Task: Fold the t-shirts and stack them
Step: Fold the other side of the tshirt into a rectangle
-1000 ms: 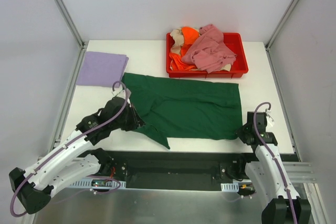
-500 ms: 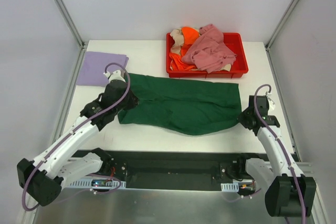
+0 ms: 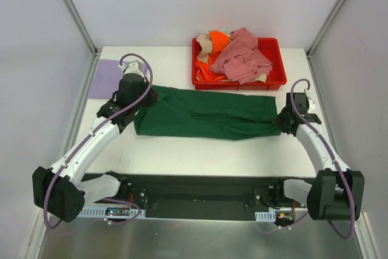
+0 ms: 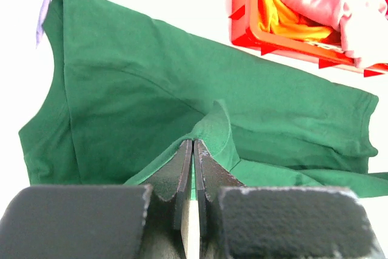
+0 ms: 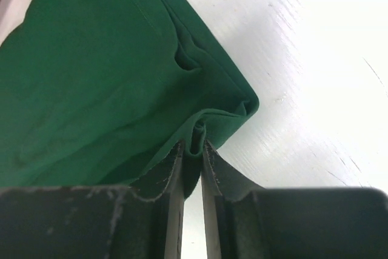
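Note:
Next, I slide one end of the t-shirt beside the tray (image 3: 174, 68) with my left gripper while my right gripper swings the other end nearer, as the green t-shirt lies crosswise as a long band (image 3: 209, 113).
A dark green t-shirt (image 3: 203, 114) lies folded lengthwise as a long band across the middle of the table. My left gripper (image 3: 147, 96) is shut on its left end; in the left wrist view the fingers (image 4: 193, 145) pinch a raised fold of the green cloth (image 4: 151, 89). My right gripper (image 3: 280, 121) is shut on the right end, a bunched edge of the shirt (image 5: 109, 77) caught between its jaws (image 5: 194, 144). A folded lavender t-shirt (image 3: 108, 78) lies at the far left, partly hidden by the left arm. Pink (image 3: 242, 57), orange (image 3: 217, 40) and beige (image 3: 204, 45) t-shirts are heaped in the tray.
The red plastic tray (image 3: 276, 82) stands at the back right, just beyond the green shirt's far edge, also seen as the red tray (image 4: 242, 25) in the left wrist view. Bare white table (image 3: 200, 156) lies between the shirt and the near edge.
Both grippers have carried the shirt's near edge away from me and over its far half, so the wide spread shirt has become a narrow band. The left arm now covers part of the lavender shirt.

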Action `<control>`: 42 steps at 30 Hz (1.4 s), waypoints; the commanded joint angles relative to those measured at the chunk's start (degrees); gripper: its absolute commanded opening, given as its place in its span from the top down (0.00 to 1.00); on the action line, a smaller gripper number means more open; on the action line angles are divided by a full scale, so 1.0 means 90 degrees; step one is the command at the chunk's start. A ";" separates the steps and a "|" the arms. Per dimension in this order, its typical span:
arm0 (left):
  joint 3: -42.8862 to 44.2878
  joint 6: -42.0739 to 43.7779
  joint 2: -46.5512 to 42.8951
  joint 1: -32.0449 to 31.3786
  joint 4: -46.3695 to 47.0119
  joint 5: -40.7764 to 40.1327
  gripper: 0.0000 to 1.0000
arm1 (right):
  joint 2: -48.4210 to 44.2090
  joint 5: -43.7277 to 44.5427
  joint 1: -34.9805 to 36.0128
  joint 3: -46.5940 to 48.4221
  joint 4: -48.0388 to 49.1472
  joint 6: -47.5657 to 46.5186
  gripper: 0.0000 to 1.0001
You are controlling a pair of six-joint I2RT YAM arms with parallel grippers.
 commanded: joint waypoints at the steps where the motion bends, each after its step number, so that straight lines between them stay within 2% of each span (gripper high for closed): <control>1: 0.0360 0.0497 0.0236 0.0168 0.0525 0.0048 1.00 | 0.0274 0.0061 -0.0020 0.0443 0.0149 -0.0171 0.82; 10: 0.0721 0.0643 0.1143 0.0549 0.0701 0.0185 1.00 | 0.0947 0.0305 -0.0040 0.0824 0.0276 -0.0220 0.80; 19: 0.1277 0.0527 0.2734 0.1046 0.0789 0.0068 1.00 | 0.2119 0.0655 -0.0050 0.1585 0.0267 -0.0161 0.64; 20: 0.1375 0.0478 0.2988 0.1144 0.0789 -0.0039 0.94 | 0.2236 0.0714 -0.0059 0.1702 0.0237 -0.0190 0.60; 22: 0.1725 0.0390 0.3370 0.1358 0.0401 -0.0127 0.66 | 0.2364 0.0744 -0.0059 0.1908 0.0169 -0.0297 0.49; 24: 0.1893 0.0253 0.3517 0.1554 0.0078 -0.0186 0.27 | 0.2325 0.0919 -0.0050 0.2054 -0.0055 -0.0356 0.39; 26: 0.1893 0.0233 0.3411 0.1652 0.0008 -0.0089 0.03 | 0.2170 0.1211 -0.0050 0.2210 -0.0337 -0.0473 0.30; 28: 0.1825 0.0233 0.3187 0.1653 -0.0002 0.0231 0.01 | 0.1936 0.1301 -0.0059 0.2250 -0.0572 -0.0659 0.24; 30: 0.1709 0.0185 0.2943 0.1643 0.0008 0.0603 0.01 | 0.1604 0.1010 -0.0050 0.2066 -0.0574 -0.0854 0.22; 34: 0.1162 -0.0059 0.2425 0.1594 0.0008 0.1550 0.01 | 0.0833 -0.0637 -0.0059 0.1276 0.0010 -0.1293 0.22; 37: 0.0587 -0.0157 0.2209 0.1361 0.0115 0.1893 0.01 | 0.0227 -0.2434 -0.0050 0.0154 0.1034 -0.1236 0.21; 39: 0.0254 -0.0225 0.2199 0.1185 0.0281 0.2166 0.01 | -0.0057 -0.3227 -0.0030 -0.0442 0.1708 -0.1003 0.21; 42: -0.0137 -0.0294 0.2394 0.1047 0.0671 0.2644 0.01 | -0.0204 -0.3426 0.0116 -0.0913 0.2199 -0.0855 0.20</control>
